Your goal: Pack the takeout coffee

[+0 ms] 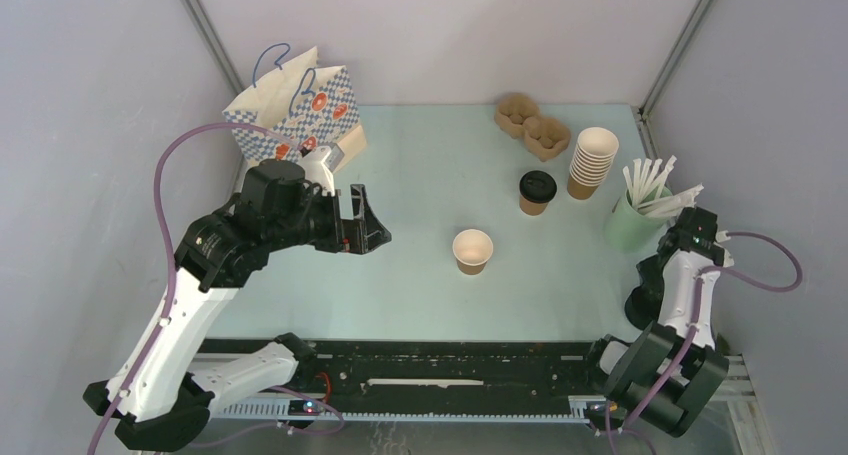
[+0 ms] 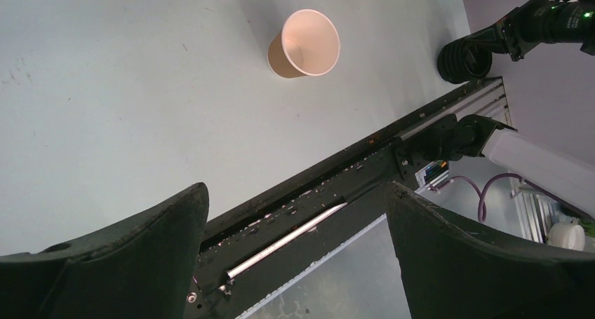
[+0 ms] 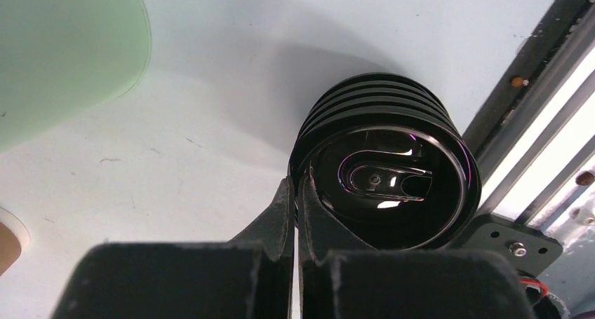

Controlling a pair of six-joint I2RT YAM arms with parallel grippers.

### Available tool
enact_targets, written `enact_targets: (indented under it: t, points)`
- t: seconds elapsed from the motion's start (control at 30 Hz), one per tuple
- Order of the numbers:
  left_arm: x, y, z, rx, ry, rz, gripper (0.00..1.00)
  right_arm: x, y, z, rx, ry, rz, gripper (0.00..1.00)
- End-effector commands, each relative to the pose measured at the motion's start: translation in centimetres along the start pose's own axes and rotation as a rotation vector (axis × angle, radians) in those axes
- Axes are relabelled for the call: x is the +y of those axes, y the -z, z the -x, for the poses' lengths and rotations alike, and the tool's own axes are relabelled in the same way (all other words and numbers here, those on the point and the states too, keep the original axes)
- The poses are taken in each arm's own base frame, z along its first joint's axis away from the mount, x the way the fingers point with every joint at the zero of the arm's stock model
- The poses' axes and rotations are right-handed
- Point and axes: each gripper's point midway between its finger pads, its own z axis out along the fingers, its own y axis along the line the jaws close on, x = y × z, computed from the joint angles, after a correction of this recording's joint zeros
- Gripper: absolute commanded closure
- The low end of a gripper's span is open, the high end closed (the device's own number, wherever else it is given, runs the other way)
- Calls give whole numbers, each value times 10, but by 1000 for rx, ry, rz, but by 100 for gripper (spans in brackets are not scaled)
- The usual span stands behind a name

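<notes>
The stack of black lids (image 1: 639,311) is far away from the robot's left gripper, so the robot's right gripper should move the stack to the clear space (image 1: 580,285) by the lidless cup, within reach.
One takeout coffee cup (image 1: 537,191), brown with a black lid, stands right of centre. A lidless brown cup (image 1: 472,250), white inside, stands nearer the middle and also shows in the left wrist view (image 2: 305,44). My left gripper (image 1: 362,222) hangs open and empty above the table left of that cup, its jaws (image 2: 296,190) wide apart. My right gripper (image 3: 298,187) is shut on the rim of the top black lid (image 3: 393,179) of a stack of lids (image 1: 646,293) at the right edge, one finger inside the rim and one outside.
A patterned paper bag (image 1: 296,113) stands at the back left. Brown pulp cup carriers (image 1: 532,125) lie at the back. Beside them is a tall stack of lidless cups (image 1: 592,162). A green holder (image 1: 633,223) with white sticks is close to my right wrist.
</notes>
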Motion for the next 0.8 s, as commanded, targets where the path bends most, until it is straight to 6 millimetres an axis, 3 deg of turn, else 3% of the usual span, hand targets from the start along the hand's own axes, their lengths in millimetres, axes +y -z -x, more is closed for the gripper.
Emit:
enact_targets:
  t: [0.0,0.2,0.37,0.53,0.77]
  points:
    - [-4,2,6,-20,-20,-22,0,11,-8,0,31,-1,43,99]
    - [-4,-1,7,-28,-15,-23,0,33,2,-11,61,18,164,99]
    - [-1,-5,5,-44,-5,-22,0,41,2,-41,170,75,238,100]
    - [4,-9,2,-73,7,-17,0,65,23,-59,188,171,376,100]
    - [18,-12,-4,-111,4,20,0,87,39,-99,249,376,476,99]
